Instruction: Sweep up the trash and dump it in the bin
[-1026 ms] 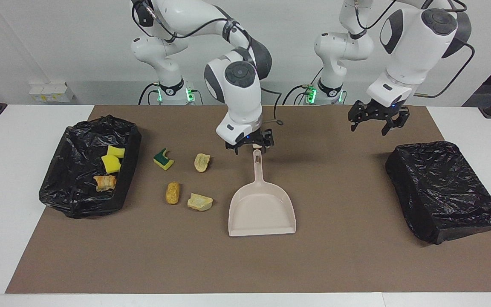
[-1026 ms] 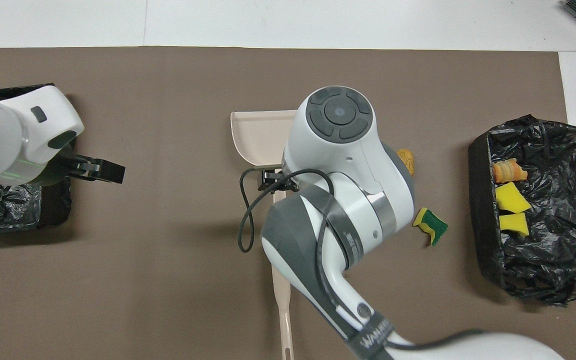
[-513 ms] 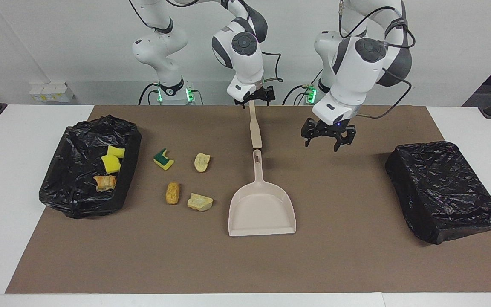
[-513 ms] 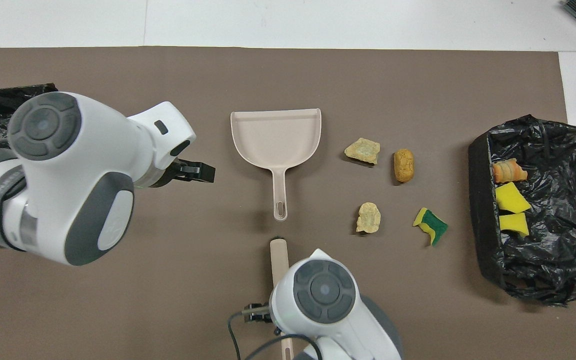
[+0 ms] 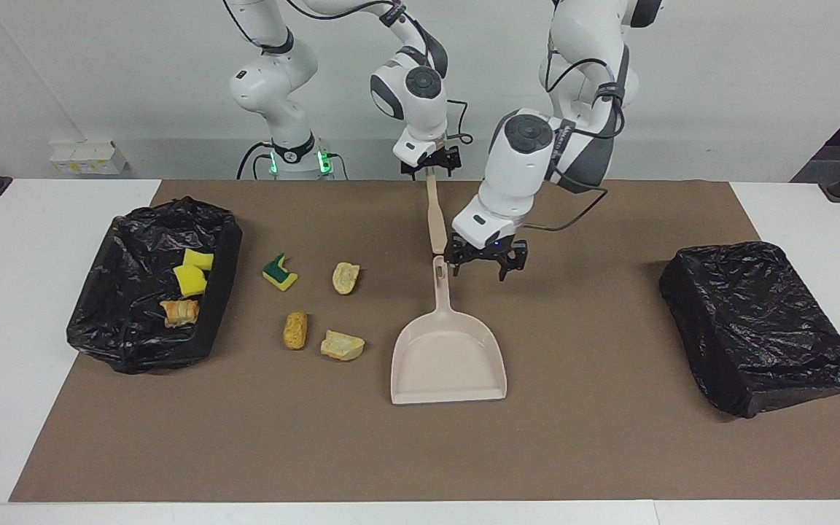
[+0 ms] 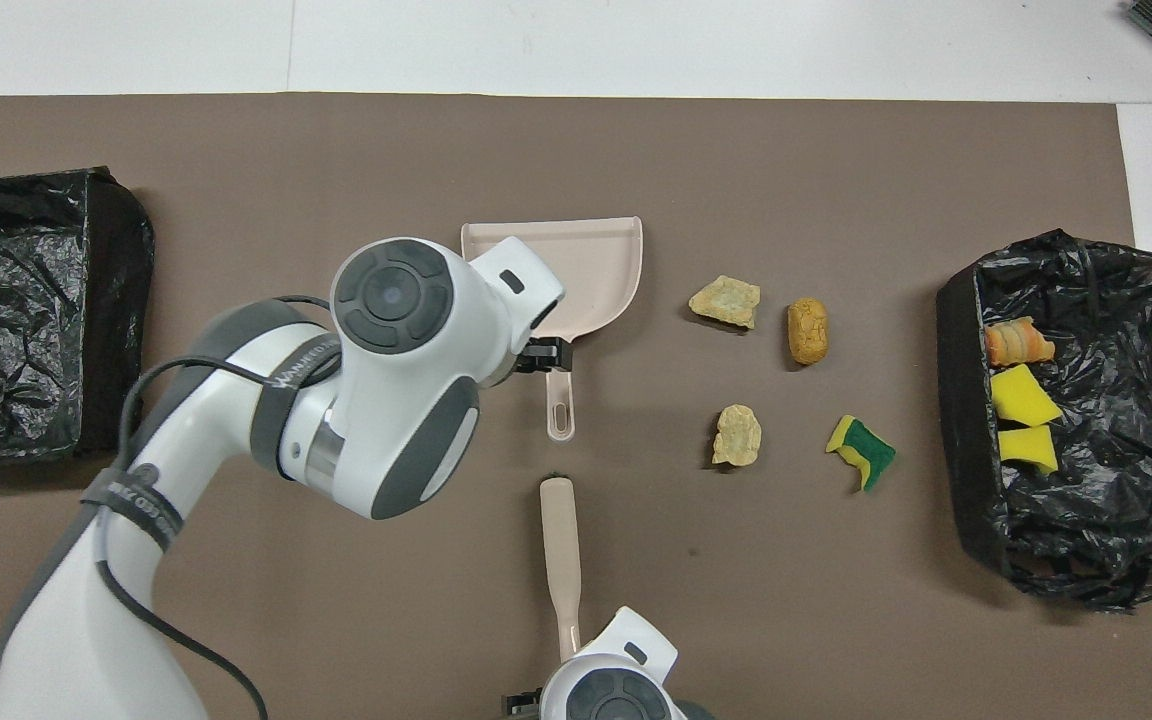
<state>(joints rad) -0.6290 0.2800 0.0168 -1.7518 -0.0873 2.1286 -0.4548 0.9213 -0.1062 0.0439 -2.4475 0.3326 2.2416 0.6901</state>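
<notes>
The beige dustpan's opening (image 5: pixel 448 402) is pointing at the mat's far edge, away from the trash. My left gripper should grip the dustpan by its handle (image 6: pixel 560 410) and turn it toward the trash before my right gripper sweeps.
The beige dustpan (image 5: pixel 449 357) lies mid-mat, its handle pointing toward the robots; it also shows in the overhead view (image 6: pixel 586 265). My left gripper (image 5: pixel 480 266) is open, low beside the handle's end, and shows in the overhead view (image 6: pixel 544 357). My right gripper (image 5: pixel 427 165) is open above the top of the beige brush (image 5: pixel 435 219), whose other end reaches down near the handle. Loose trash lies on the mat: a green-and-yellow sponge (image 5: pixel 279 272) and three bread chunks (image 5: pixel 345 278) (image 5: pixel 294 329) (image 5: pixel 342 345). Yellow sponge pieces (image 5: pixel 192 273) and a pastry (image 5: pixel 180 312) lie in the bin (image 5: pixel 121 321).
The black-bagged bin stands at the right arm's end of the brown mat (image 5: pixel 609 437). A second black-bagged bin (image 5: pixel 759 321) stands at the left arm's end. The brush also shows in the overhead view (image 6: pixel 558 540), nearer to the robots than the dustpan.
My left gripper has swung from beside the second bin to the dustpan's handle and come lower. My right gripper has drawn back from the handle toward the robots and come lower, the brush still lying on the mat below it.
</notes>
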